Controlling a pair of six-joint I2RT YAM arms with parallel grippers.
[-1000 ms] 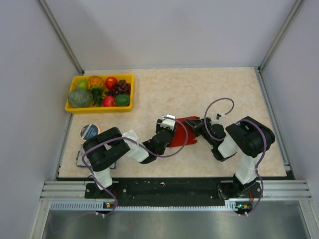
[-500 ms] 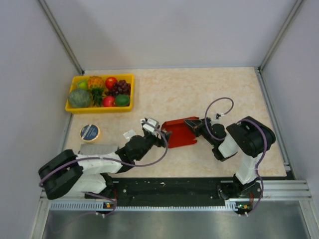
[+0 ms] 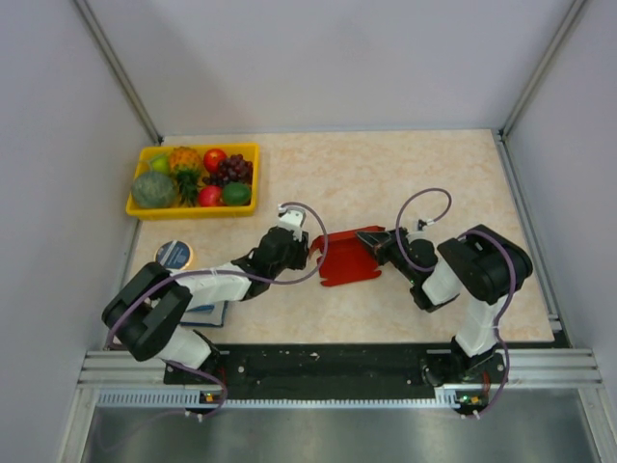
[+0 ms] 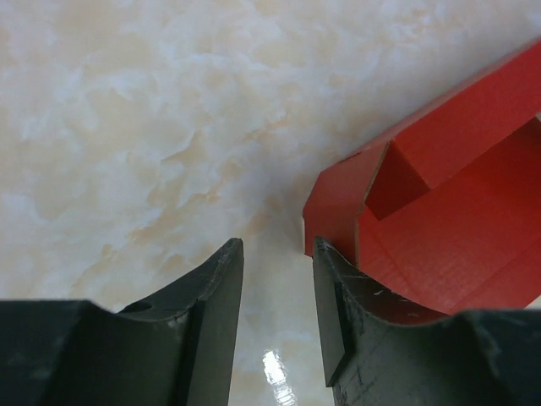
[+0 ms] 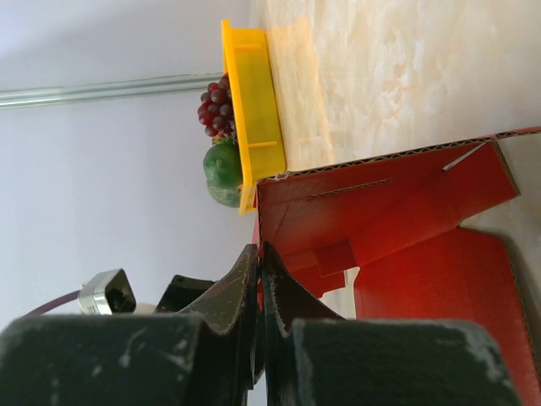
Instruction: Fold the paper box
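Note:
I should open my left gripper wider because the paper box's corner flap point(image 4: 341, 196) is outside its fingers, and bring its fingers around the flap point(image 4: 318, 222).
The paper box point(image 3: 339, 260) is red cardboard, partly folded, lying mid-table with some walls standing. My right gripper point(image 3: 372, 239) is shut on its back wall; in the right wrist view the gripper point(image 5: 260, 254) pinches the thin edge of the paper box point(image 5: 406, 211). My left gripper point(image 3: 304, 253) sits just left of the box. In the left wrist view this gripper point(image 4: 275, 249) is open with only bare table between the jaws. A corner of the paper box point(image 4: 456, 211) lies against the outer side of its right finger point(image 4: 338, 288).
A yellow tray point(image 3: 193, 208) of fruit stands at the back left; the right wrist view also shows the tray point(image 5: 254, 110). A round tin point(image 3: 174, 255) with a blue lid and a blue notebook point(image 3: 207, 313) lie by the left arm. Grey walls surround the table.
My left gripper came off the box's left side, swung back to the left, then returned beside it with narrower jaws. The right gripper kept its hold.

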